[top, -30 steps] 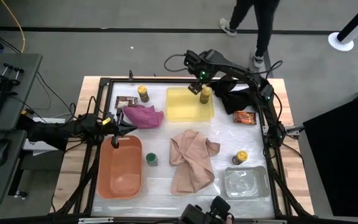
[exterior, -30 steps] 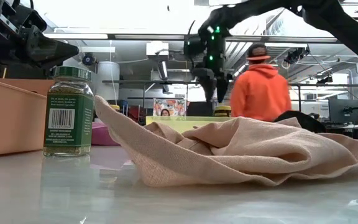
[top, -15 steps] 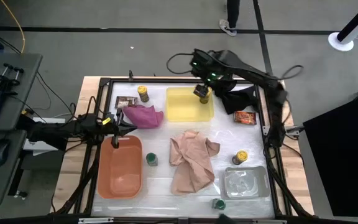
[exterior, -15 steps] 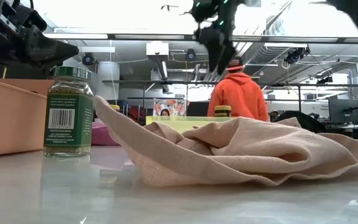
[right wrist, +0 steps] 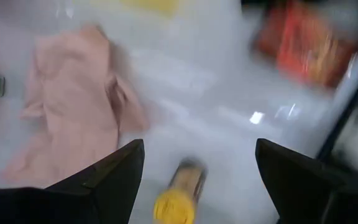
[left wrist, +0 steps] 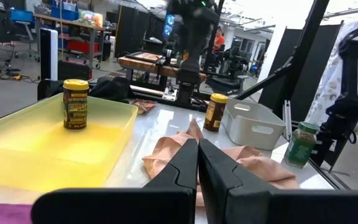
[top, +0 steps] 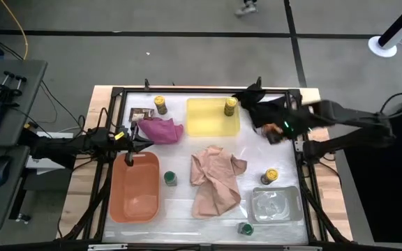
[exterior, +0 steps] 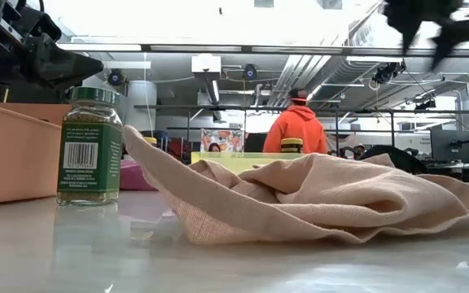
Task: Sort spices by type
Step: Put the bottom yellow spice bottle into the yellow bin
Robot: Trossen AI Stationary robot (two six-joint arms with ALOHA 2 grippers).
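My right gripper is moving down and should go on until its fingers are on either side of the lid [top: 271, 173], because the yellow-lidded jar [top: 268, 178] beside the clear tray stands upright and free of the tan cloth.
A yellow-lidded jar [top: 229, 106] stands upright in the yellow tray [top: 208, 124]. Two more yellow-lidded jars stand on the table, one at the far left [top: 160, 104] and one beside the clear tray [top: 270, 176]. One green-lidded jar [top: 169, 178] stands next to the orange tray, another [top: 245, 228] at the near edge. A brown packet [top: 142, 113] lies far left, and an orange packet [right wrist: 303, 43] lies at the right. My right gripper [right wrist: 197, 180] hangs open high over the right side, blurred, holding nothing. My left gripper [left wrist: 197, 168] is shut and level by the orange tray.
A tan cloth [top: 215, 178] lies crumpled mid-table. A pink cloth [top: 160, 130] lies far left and a black cloth [top: 264, 108] far right. The orange tray [top: 135, 188] sits near left, the clear tray [top: 276, 203] near right. A person in orange stands beyond the table [exterior: 300, 130].
My right gripper has risen from the yellow-lidded jar in the yellow tray and swung fast toward the table's right edge, rolling as it went. The jar stays upright in the tray.
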